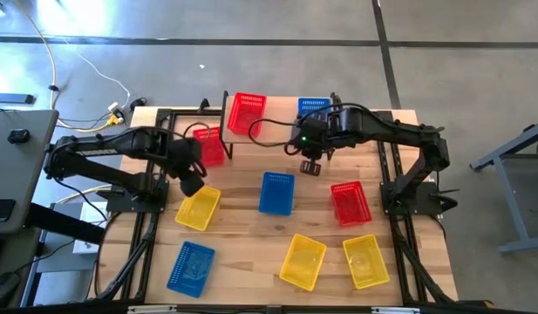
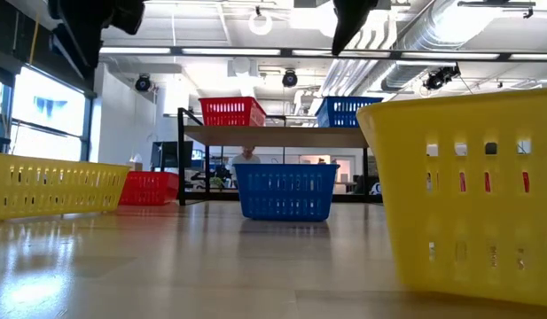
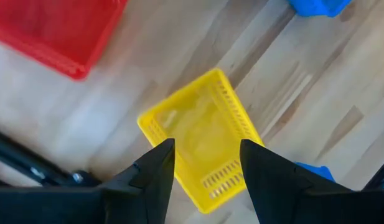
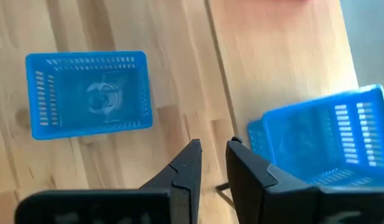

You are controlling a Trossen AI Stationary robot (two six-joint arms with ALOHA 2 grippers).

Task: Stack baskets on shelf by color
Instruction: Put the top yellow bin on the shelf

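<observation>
Open table (image 1: 195,236) lies between the yellow basket's near rim (image 1: 189,225) and the front blue basket, so the robot's left gripper should keep going down there until its fingers are on both sides of the yellow basket's rim.
The shelf (image 1: 282,131) stands at the table's far edge with one red basket (image 1: 247,112) and one blue basket (image 1: 314,106) on its board. A second red basket (image 1: 209,145) sits on the table to the shelf's left. My left gripper (image 3: 207,149) hovers open above a yellow basket (image 3: 201,146) that lies flat on the table (image 1: 199,208). My right gripper (image 4: 215,146) hangs open and empty just in front of the shelf's near edge (image 1: 310,166), beside the shelf's blue basket (image 4: 322,137) and beyond a blue basket on the table (image 4: 86,93).
Further baskets sit upright on the tabletop: blue in the middle (image 1: 277,192), red to its right (image 1: 350,202), two yellow near the front edge (image 1: 303,260) (image 1: 366,260), and blue at front left (image 1: 192,266). Black frame rails (image 1: 146,218) run along both table sides.
</observation>
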